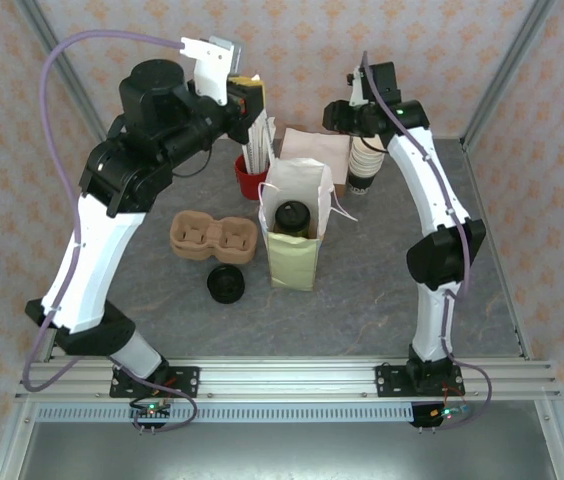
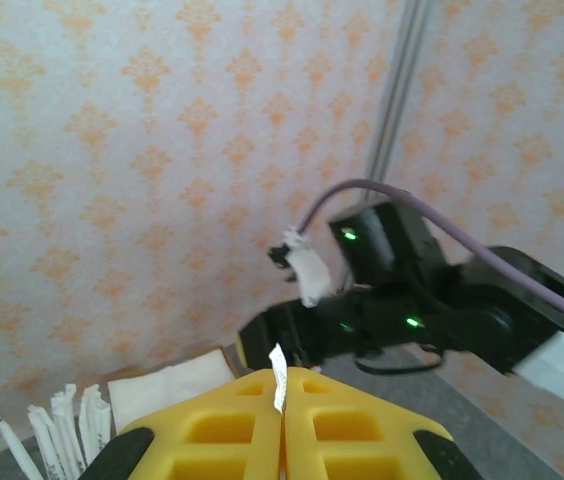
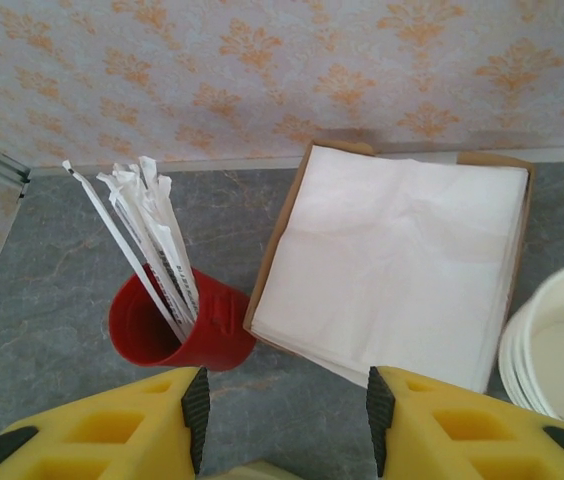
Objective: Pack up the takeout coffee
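Observation:
My left gripper is pinching the straw's top end (image 2: 279, 375) and the paper bag is wide open. I should keep moving toward the bag's opening (image 1: 297, 190) until the straw can drop inside.
The takeout coffee (image 1: 292, 217) stands inside an open paper bag (image 1: 290, 262) at the table's middle. Its black lid shows and its sides are hidden. My left gripper (image 1: 247, 95) is raised at the back, above a red cup (image 1: 249, 180) of wrapped straws. Its yellow jaws (image 2: 282, 400) are shut, and the white tip of a wrapped straw (image 2: 279, 375) pokes out between them. My right gripper (image 3: 284, 410) is open and holds nothing. It hovers above the table behind the bag, near the box of napkins (image 3: 402, 260).
A cardboard cup carrier (image 1: 212, 238) lies left of the bag, with a black round disc (image 1: 226, 284) in front of it. A stack of paper cups (image 1: 367, 165) stands right of the napkin box (image 1: 314, 150). Patterned walls close the back and sides.

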{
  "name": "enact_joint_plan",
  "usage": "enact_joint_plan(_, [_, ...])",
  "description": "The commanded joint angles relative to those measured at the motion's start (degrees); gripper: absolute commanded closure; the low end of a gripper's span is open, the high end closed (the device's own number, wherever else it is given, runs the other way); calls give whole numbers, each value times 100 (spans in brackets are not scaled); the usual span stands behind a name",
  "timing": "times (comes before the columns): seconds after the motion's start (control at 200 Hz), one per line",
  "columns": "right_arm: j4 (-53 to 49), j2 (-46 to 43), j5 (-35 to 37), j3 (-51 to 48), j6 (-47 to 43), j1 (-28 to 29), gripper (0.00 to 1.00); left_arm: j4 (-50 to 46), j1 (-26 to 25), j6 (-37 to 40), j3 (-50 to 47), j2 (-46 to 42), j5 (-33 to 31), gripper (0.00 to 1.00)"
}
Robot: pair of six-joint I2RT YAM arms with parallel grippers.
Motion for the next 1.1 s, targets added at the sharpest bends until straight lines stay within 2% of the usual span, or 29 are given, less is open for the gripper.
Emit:
enact_joint_plan(0.0, [-83, 252, 224, 451, -159, 69, 53, 288, -199, -165, -643, -256, 108, 91])
enact_joint_plan(0.285, [-29, 981, 582, 1052, -415, 225, 53, 1140, -621, -654, -2535, -962, 195, 92])
enact_joint_plan(0.555, [157, 1498, 888, 1100, -611, 458, 53, 1282, -663, -831, -3413, -1070, 107, 90])
enact_joint_plan(0.806, [247, 1922, 1107, 1204, -685, 593, 53, 1306, -663, -980, -3994, -1216, -134, 57])
enact_joint_plan(0.946, [356, 2098, 1386, 1201, -798, 735, 53, 1253, -663, -998, -4256, -1390, -502, 47])
enact_joint_plan(1.096, [433, 2364, 2003, 1298, -1041, 917, 49, 1122, -663, -987, -4418, -1504, -744, 43])
